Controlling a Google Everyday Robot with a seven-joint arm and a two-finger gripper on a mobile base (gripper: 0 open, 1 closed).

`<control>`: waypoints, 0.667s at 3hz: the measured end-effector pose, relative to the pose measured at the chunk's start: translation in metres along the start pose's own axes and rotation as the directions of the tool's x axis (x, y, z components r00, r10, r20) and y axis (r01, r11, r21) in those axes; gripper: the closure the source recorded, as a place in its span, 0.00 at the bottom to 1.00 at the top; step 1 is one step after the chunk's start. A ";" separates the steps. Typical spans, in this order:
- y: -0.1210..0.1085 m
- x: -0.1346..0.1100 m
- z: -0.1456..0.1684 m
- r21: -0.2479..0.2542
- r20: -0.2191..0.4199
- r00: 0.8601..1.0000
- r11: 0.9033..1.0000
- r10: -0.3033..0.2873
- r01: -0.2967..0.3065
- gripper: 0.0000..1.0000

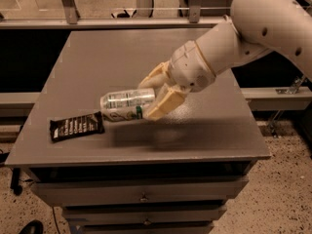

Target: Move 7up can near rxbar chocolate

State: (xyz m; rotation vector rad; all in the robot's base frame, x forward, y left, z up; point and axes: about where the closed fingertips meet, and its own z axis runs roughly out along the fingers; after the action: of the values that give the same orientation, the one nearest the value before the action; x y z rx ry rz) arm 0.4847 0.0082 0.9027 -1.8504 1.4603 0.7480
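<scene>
Next, I move my gripper farther out toward the bar and lower the can so it lies beside the bar [118, 128], because the 7up can's loose end [104, 106] already hangs at the rxbar chocolate's edge.
The 7up can [121, 104] is silvery-white with green markings. It lies on its side in the air, held by my gripper [157, 95], which is shut on its right end. The can hangs just above the grey table [97, 57], near the front left. The rxbar chocolate [77, 126], a flat black-brown wrapper with white lettering, lies on the table just left of and below the can's free end. The can and the bar look almost touching from this view. My white arm [253, 28] reaches in from the upper right.
The red-orange can is hidden behind my arm. The table's front edge [136, 159] runs just below the bar, with drawers [141, 197] under it. A metal rail and frame [146, 22] stand behind the table.
</scene>
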 end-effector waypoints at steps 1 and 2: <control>0.042 -0.010 0.015 -0.082 0.006 0.997 0.994 -0.071 0.071 1.00; 0.065 -0.023 0.029 -0.124 0.026 0.992 0.985 -0.121 0.124 1.00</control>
State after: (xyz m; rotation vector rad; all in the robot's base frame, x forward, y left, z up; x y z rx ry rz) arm 0.4147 0.0347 0.8930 -2.0027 1.3003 0.8104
